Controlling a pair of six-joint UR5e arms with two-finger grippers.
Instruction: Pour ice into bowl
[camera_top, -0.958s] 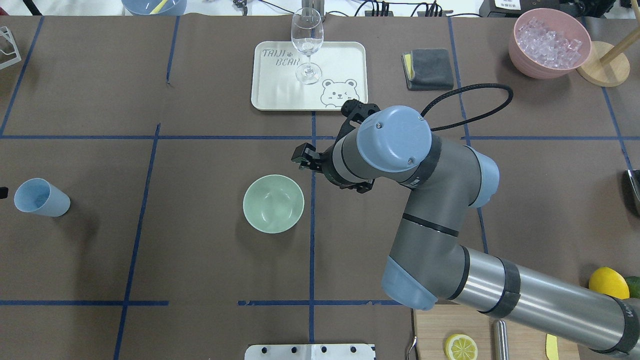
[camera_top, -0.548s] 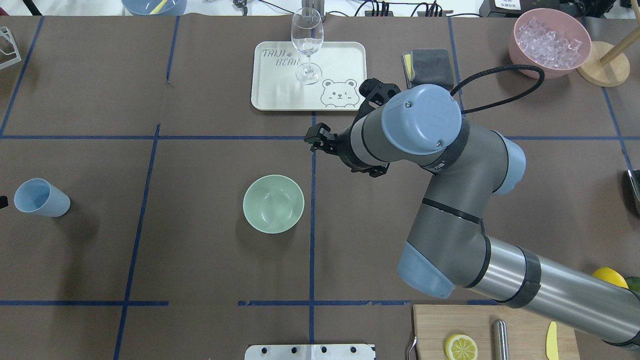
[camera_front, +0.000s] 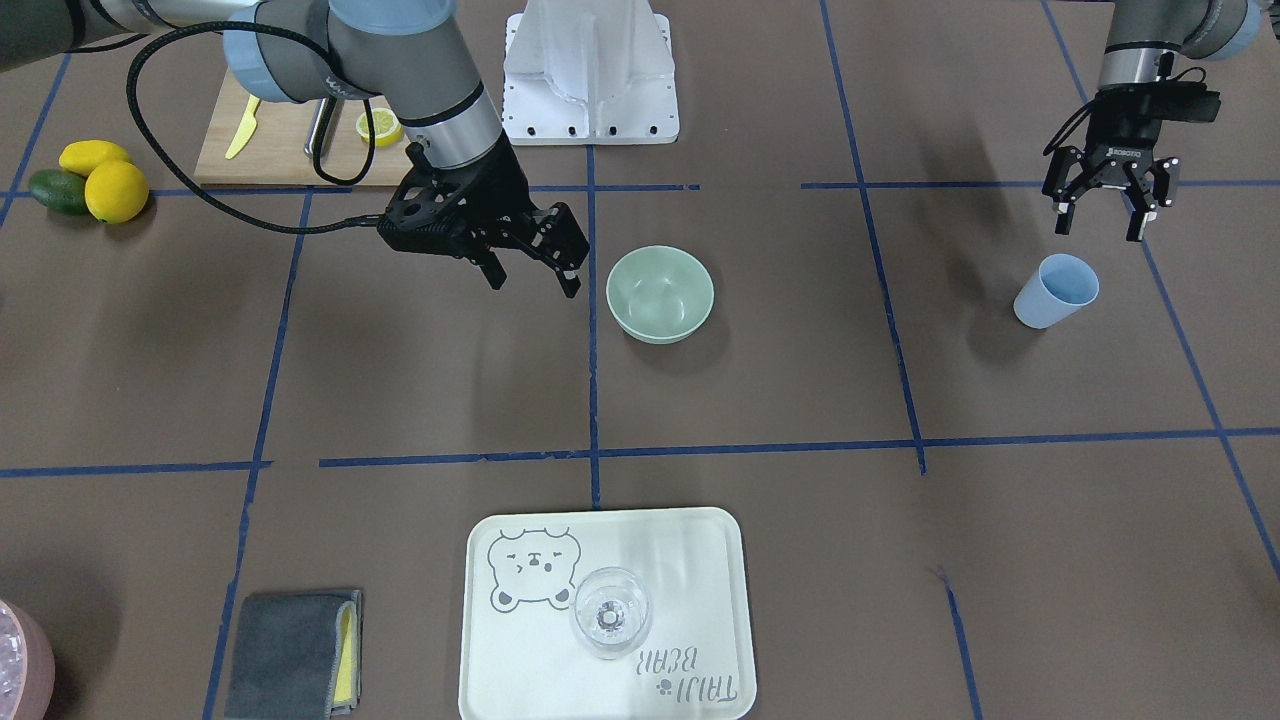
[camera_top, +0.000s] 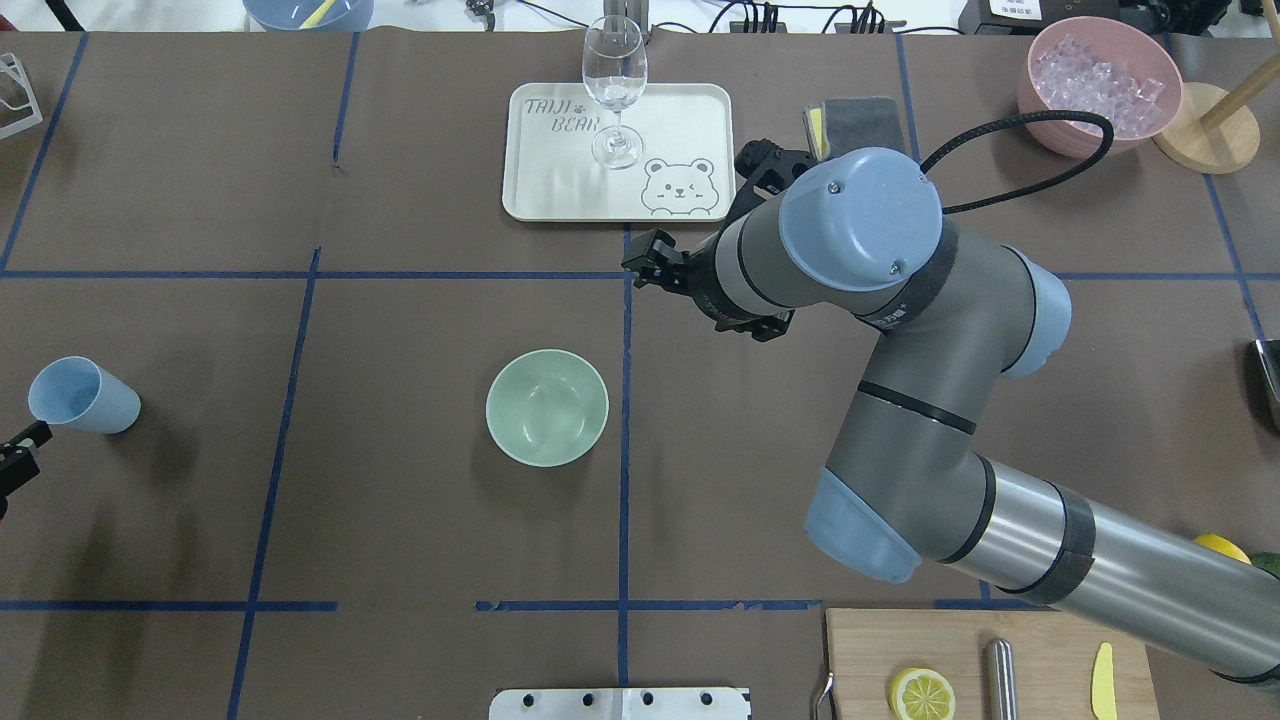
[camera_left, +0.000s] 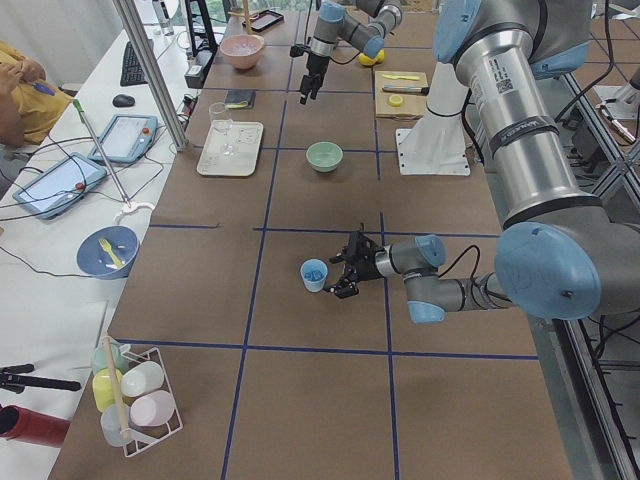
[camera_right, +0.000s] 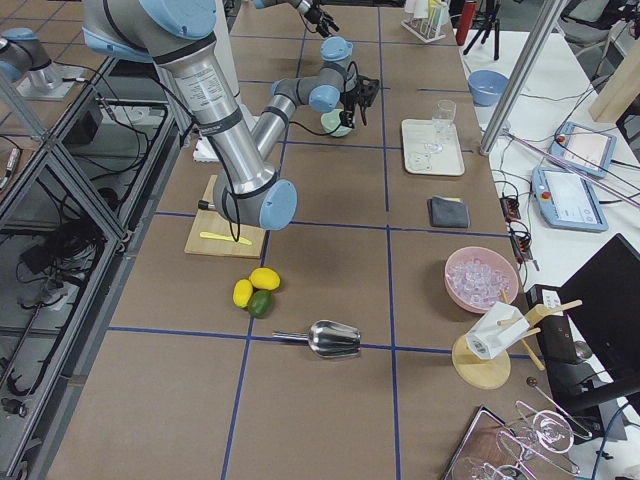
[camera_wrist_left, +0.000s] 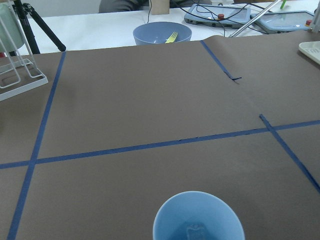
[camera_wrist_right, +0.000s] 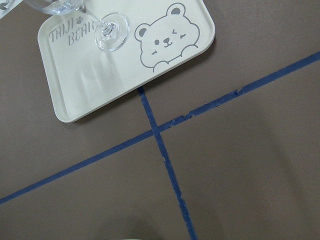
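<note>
My gripper will make the ice tumble out as loose cubes when it pours, because square edges (camera_wrist_left: 196, 231) show in the clear ice inside the blue cup (camera_front: 1056, 292).
The sage-green bowl (camera_top: 547, 407) (camera_front: 660, 293) stands empty at the table's middle. My right gripper (camera_front: 533, 283) (camera_top: 645, 262) is open and empty, raised beside the bowl on its far right, between it and the tray. A blue cup (camera_top: 80, 395) (camera_front: 1055, 290) stands at the left. In the left wrist view the cup (camera_wrist_left: 198, 217) shows faint clear ice (camera_wrist_left: 195, 231) at its bottom. My left gripper (camera_front: 1100, 215) (camera_top: 15, 455) is open, just on the robot's side of the cup, not touching it. A pink container (camera_top: 1098, 85) at the far right holds many ice cubes.
A white bear tray (camera_top: 680, 120) with a wine glass (camera_top: 614, 90) lies beyond the bowl. A grey cloth (camera_top: 855, 125) lies right of it. A cutting board (camera_top: 1000, 660) with a lemon slice and knife is near right. Lemons (camera_front: 100, 180) and a metal scoop (camera_right: 330, 338) lie further right.
My right arm has swung away from the bowl, up and right toward the tray. My left gripper has drawn back from the cup toward the robot and shows more at the left edge.
</note>
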